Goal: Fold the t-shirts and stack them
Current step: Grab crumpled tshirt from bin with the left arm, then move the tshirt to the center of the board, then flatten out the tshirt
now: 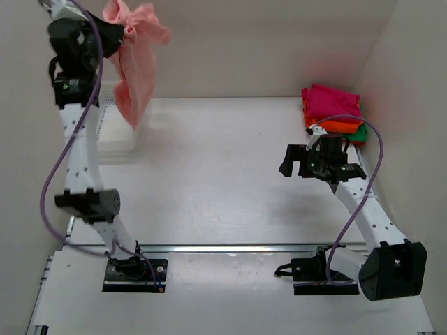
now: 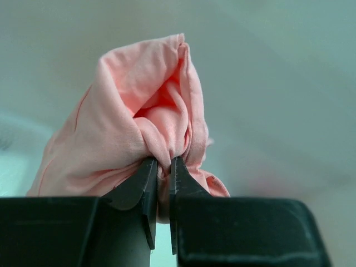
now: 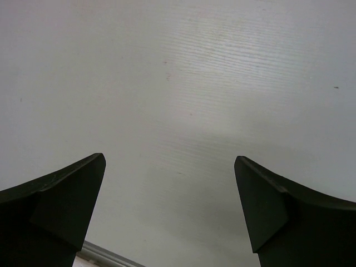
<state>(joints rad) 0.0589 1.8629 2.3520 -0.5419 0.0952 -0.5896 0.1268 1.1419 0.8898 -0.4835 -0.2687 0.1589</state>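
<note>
The salmon-pink t-shirt hangs bunched (image 1: 140,59) from my left gripper. Next, I put it down across the open table middle (image 1: 204,164) and lift its edge with my right gripper.
My left gripper (image 1: 117,29) is raised high at the back left, shut on a bunched fold of the salmon-pink t-shirt (image 1: 136,66). The shirt hangs down from it above the basket. In the left wrist view the jaws pinch the pink cloth (image 2: 139,111) at my left gripper (image 2: 163,164). Four folded t-shirts lie stacked at the back right: magenta (image 1: 332,103) on top, orange (image 1: 340,127) under it, then green (image 1: 360,134), red lowest. My right gripper (image 1: 288,162) hovers over the table just in front of that stack, open and empty (image 3: 169,161).
A white mesh basket (image 1: 115,132) stands at the back left beneath the hanging shirt. The white table (image 1: 209,174) stretches between the arms. Walls close in at the back and on the right, right behind the stack.
</note>
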